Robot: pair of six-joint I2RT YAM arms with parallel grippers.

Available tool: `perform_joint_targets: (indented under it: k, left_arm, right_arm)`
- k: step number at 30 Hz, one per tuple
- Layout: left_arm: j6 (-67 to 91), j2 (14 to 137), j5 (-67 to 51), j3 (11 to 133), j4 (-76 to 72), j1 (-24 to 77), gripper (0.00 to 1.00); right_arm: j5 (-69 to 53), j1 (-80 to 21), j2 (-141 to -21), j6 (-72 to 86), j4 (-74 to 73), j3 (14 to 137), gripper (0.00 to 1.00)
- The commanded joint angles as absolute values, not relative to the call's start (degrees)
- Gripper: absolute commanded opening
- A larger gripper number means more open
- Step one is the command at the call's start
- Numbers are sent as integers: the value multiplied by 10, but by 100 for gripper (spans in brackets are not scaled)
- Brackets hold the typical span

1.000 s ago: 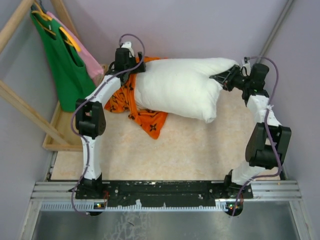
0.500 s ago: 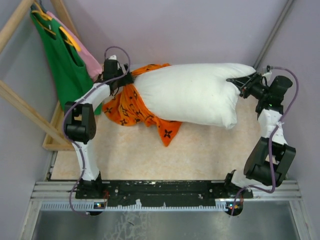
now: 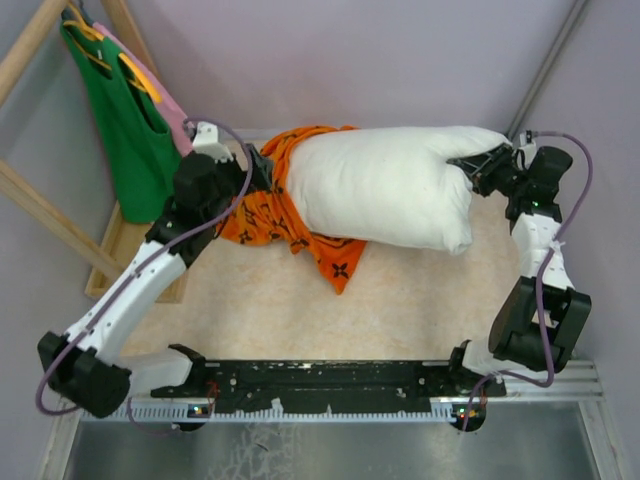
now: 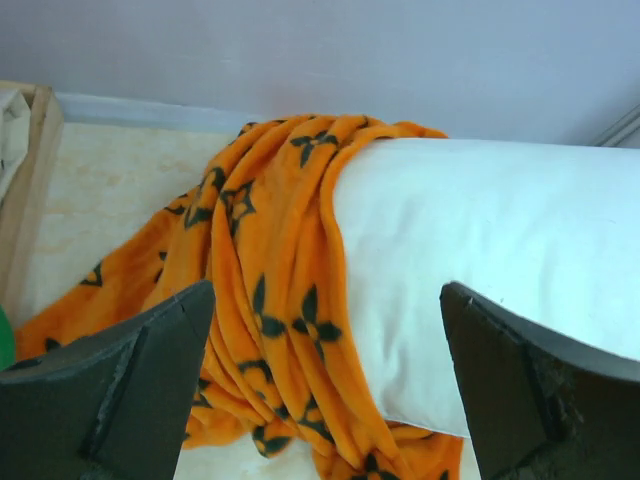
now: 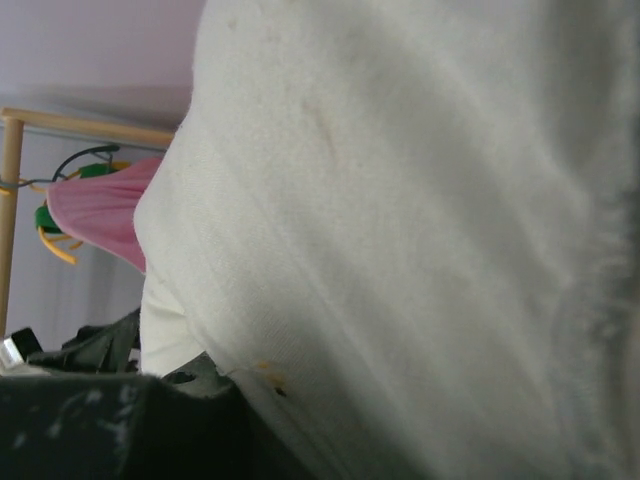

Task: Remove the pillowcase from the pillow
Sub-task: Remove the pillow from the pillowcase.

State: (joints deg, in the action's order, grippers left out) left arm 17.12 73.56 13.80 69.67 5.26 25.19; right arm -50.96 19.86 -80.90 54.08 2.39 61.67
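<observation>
The pillow's left end (image 3: 338,131) is still wrapped in the orange pillowcase, so next my left gripper should grab the pillowcase's fold on the side nearer my base while my right gripper keeps hold of the pillow.
The white pillow (image 3: 385,192) lies across the back of the table. The orange pillowcase (image 3: 268,212) with black motifs is bunched over the pillow's left end and trails onto the table. My left gripper (image 3: 263,171) is open just left of the bunched fabric. In the left wrist view the pillowcase (image 4: 275,300) and the pillow (image 4: 500,260) lie ahead of the wide-open left gripper (image 4: 328,300), which holds nothing. My right gripper (image 3: 479,166) is shut on the pillow's right end. White pillow fabric (image 5: 400,220) fills the right wrist view.
A green tank top (image 3: 128,120) and a pink garment (image 3: 184,122) hang on a wooden rack (image 3: 40,205) at the back left. A shallow wooden tray (image 3: 118,262) lies below them. Walls close in behind and to the right. A black rail (image 3: 330,378) runs along the front.
My left gripper has risen and moved away from the pillowcase, and the left arm's elbow has swung down to the lower left. The right gripper had pulled the pillow rightward and still holds it.
</observation>
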Motion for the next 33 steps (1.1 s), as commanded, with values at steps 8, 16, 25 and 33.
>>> perform_joint_targets:
  k: [8,16,25,33]
  left_arm:
    - [257,691,40,442,7,339,100]
    - [249,798,6,450,-90,342,100]
    - [272,951,297,495,14,317,40]
    - [323,905,281,400,5,196,27]
  right_arm:
    - [-430,130,-795,499,56,680,0]
    - [-422,111,-793,478,22,696,0]
    - [-525,129,-773,521,26,712,0]
    - [-565,312,-746,804,270,636,0]
